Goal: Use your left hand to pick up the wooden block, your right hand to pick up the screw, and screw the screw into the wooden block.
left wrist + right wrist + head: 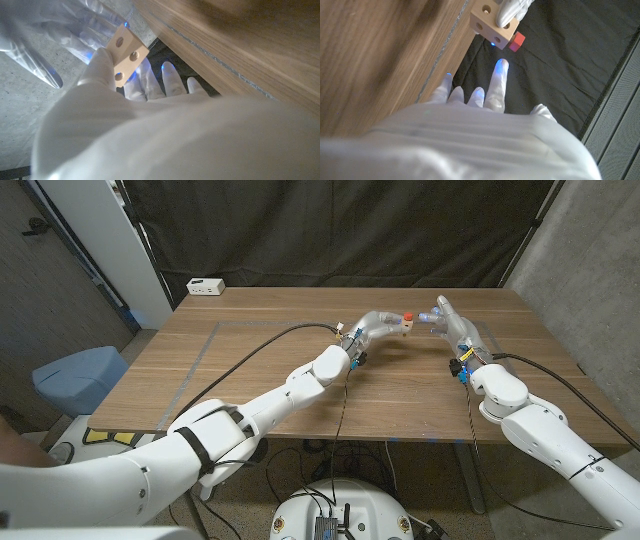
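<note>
I still see a narrow gap (510, 43) between the red head and the wooden block, so I expect the red screw (517, 41) to go in further when I turn it.
My left hand (378, 327) holds the pale wooden block (401, 326) up above the far middle of the table. The block (125, 52) has round holes in its faces and sits pinched at my left hand's (100, 100) fingertips. A red screw head (408, 315) sticks out of the block; in the right wrist view the screw (516, 41) sits against the block's (489, 22) side. My right hand (446, 320) hovers just to the right of the block with fingers spread and nothing in them. My right hand's (485, 100) fingers reach toward the block without touching it.
A white power strip (206, 286) lies at the table's far left corner. Black cables run along both arms over the wooden table (250, 370). A dark curtain hangs behind the table, and a blue-grey seat (75, 375) stands at its left side.
</note>
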`<state>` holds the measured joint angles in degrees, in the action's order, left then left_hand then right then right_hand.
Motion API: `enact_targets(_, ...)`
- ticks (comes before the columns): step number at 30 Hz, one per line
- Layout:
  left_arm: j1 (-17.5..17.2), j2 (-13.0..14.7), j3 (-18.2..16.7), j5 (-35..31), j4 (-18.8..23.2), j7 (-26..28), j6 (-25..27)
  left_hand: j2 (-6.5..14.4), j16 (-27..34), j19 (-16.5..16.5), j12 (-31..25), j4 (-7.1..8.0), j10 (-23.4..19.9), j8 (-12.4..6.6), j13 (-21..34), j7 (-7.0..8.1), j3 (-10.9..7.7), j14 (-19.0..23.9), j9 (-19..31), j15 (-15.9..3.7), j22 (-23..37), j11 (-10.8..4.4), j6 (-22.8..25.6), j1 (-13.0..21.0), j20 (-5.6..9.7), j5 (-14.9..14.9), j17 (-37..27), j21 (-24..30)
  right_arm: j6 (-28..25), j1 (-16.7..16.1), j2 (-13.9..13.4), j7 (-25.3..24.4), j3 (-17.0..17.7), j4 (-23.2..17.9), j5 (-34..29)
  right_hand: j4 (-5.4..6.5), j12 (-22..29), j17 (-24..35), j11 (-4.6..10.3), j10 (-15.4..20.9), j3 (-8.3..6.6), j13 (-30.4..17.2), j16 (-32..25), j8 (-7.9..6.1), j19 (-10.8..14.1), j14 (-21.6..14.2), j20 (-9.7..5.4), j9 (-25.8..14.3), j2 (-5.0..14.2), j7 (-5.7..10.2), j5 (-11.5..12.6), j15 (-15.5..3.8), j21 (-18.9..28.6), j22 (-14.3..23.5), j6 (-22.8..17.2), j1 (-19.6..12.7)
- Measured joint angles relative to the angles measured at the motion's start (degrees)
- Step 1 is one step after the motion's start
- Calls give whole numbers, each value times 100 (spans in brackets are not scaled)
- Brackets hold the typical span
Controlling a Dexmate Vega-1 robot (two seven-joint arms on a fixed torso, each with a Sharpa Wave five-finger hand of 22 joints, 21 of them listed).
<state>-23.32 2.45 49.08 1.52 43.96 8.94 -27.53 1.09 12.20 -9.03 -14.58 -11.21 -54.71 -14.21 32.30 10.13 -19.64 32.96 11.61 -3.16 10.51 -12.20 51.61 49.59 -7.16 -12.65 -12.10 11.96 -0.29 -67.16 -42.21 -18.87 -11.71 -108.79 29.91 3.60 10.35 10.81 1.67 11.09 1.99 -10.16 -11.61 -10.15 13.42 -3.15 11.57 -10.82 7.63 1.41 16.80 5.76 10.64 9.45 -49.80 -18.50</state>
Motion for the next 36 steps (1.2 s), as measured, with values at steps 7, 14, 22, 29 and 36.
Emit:
enact_targets(7, 98, -73, 19, -3, -212, -1, -113, 0, 0, 0, 0, 0, 0, 0, 0, 0, 0, 0, 0, 0, 0, 0, 0, 0, 0, -15, 0, 0, -3, 108, 17, 63, -46, 101, 16, 40, 0, 0, 17, -224, 41, -12, 20, 21, -5, 85, 1, 0, -41, 23, 0, 37, 0, 0, 460, 41)
enact_targets(14, 164, -125, 34, -3, -360, -4, -192, 0, 0, 0, 0, 0, 0, 0, 0, 0, 0, 0, -1, 0, 0, 0, 0, 0, 0, -15, 0, 0, 33, 204, 28, 151, -94, 217, 30, 64, -43, 0, 27, -420, 65, -12, 65, 44, -97, 201, -52, 0, -78, 85, 0, 87, 0, 0, 803, 78)
enact_targets(22, 217, -178, 51, 2, -487, -1, -260, 0, 0, 0, 0, 0, 0, 0, 0, 0, 0, 0, -2, 0, 0, 0, 0, 0, 0, -14, 0, 0, 99, 307, 25, 273, -151, 326, 46, 81, -43, -1, 37, -655, 81, -2, 65, 44, -208, 340, -40, 1, -100, 169, 0, 109, -24, 0, 1044, 100)
enact_targets(29, 217, -178, 51, 9, -487, 10, -282, 0, 0, 0, 0, 1, 0, 0, 0, 0, 1, 0, -5, 0, 0, 0, 0, 0, 0, -9, 0, 0, 99, 369, 7, 273, -191, 395, 46, 104, -43, -1, 37, -734, 104, 4, 65, 44, -260, 391, -50, 1, -100, 208, 0, 119, -24, 0, 1145, 100)
enact_targets(36, 242, -213, 73, 17, -573, 15, -286, 0, 0, 0, 0, 1, 0, 0, 0, 0, 1, 0, -2, 1, 0, 0, 0, 0, 0, 7, 0, 0, 211, 431, -9, 512, -242, 457, 88, 104, -43, 27, 39, -795, 104, 4, 65, 44, -322, 442, -50, 2, -122, 239, 0, 130, -50, 0, 1176, 122)
